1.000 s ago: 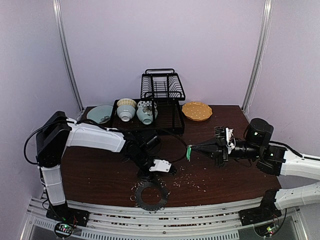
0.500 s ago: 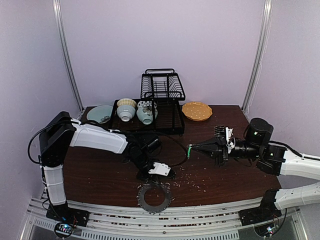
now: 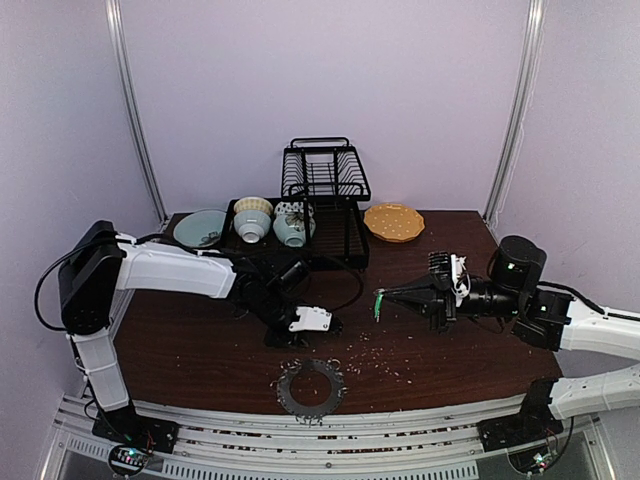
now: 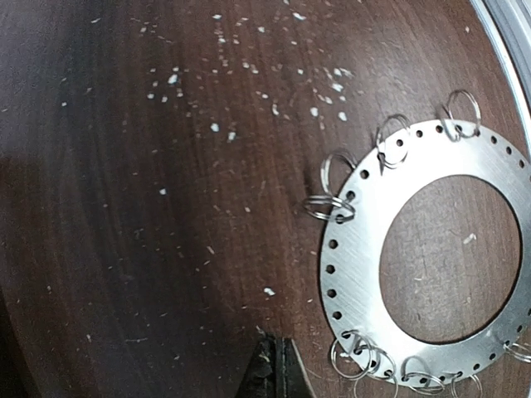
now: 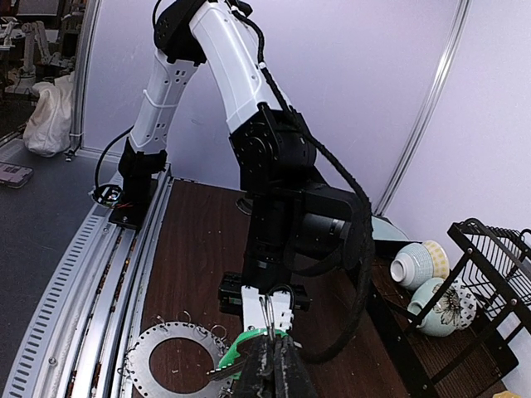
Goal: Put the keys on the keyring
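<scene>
The keyring's rim is next to my left gripper's closed fingers, so my left gripper needs to open, go over both sides of the keyring's rim (image 4: pixel 358 350) near the wire loops and lift the keyring.
The keyring (image 3: pixel 290 392) is a flat grey disc with a big hole and wire loops on its rim, lying near the table's front edge. It shows in the left wrist view (image 4: pixel 353 265) and the right wrist view (image 5: pixel 141 348). My left gripper (image 3: pixel 303 330) points down just behind the disc, shut and empty; its tips (image 4: pixel 278 352) are just left of the disc's rim. My right gripper (image 3: pixel 382 297) hovers at mid-right, shut on a green-headed key (image 3: pixel 377 306). In the right wrist view the key's head (image 5: pixel 242 348) and a wire loop (image 5: pixel 267 308) stick out of the fingertips (image 5: pixel 272 342).
A black dish rack (image 3: pixel 325 172) stands at the back. A black tray (image 3: pixel 345 245) holds two bowls (image 3: pixel 252 217). A teal plate (image 3: pixel 200 228) sits back left and a yellow plate (image 3: pixel 393 222) back right. Pale crumbs (image 3: pixel 375 355) are scattered on the brown table.
My left gripper has drawn back from the keyring, up and towards the back left. The disc has shifted slightly right. The right arm has barely moved.
</scene>
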### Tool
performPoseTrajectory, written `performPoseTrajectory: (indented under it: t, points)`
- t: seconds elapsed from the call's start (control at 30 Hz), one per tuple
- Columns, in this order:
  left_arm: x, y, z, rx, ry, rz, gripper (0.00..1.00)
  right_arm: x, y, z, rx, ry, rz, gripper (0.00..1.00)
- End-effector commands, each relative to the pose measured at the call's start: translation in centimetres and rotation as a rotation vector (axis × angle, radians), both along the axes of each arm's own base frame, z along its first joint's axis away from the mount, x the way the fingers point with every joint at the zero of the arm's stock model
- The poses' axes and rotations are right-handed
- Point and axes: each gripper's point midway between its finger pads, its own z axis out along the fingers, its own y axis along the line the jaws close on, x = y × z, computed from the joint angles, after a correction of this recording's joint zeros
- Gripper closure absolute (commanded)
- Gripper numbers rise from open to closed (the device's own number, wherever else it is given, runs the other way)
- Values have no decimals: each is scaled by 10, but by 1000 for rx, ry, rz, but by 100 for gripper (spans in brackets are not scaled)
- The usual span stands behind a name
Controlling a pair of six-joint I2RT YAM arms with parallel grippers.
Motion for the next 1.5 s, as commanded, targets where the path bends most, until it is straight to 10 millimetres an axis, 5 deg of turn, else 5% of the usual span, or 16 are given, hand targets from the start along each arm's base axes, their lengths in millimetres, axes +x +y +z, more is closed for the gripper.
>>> performPoseTrajectory:
  t: [0.0, 0.03, 0.1, 0.17, 0.33, 0.47, 0.57, 0.73, 1.07, 1.47]
  points:
    - [19, 5, 20, -15, -26, 165, 100, -1, 0, 12, 22, -9, 9, 100]
    - [25, 12, 20, 20, 19, 274, 100, -1, 0, 13, 24, -9, 11, 100]
    - [42, 22, 23, 68, 108, 513, 78, -2, 0, 14, 27, -6, 14, 100]
    - [40, 28, 34, 67, 165, 637, 72, -2, -1, 14, 26, -3, 12, 100]
    - [-44, 29, 51, -77, 163, 268, 56, -4, -2, 11, 31, -9, 15, 100]
    - [-37, 23, 53, -226, -61, 67, 36, -5, 0, 14, 29, -6, 30, 100]
    - [-41, 9, 39, -201, 0, -10, 30, -6, -2, 13, 23, 4, 29, 100]
    - [-47, 14, 5, -101, 65, -27, 34, -6, -7, 9, 29, -4, 4, 100]
    - [-24, 17, -7, -60, -39, 36, 52, -4, -5, 4, 17, 7, 3, 100]
    - [-28, 18, -31, 7, 9, 25, 57, -4, -5, 3, 18, 13, 3, 100]
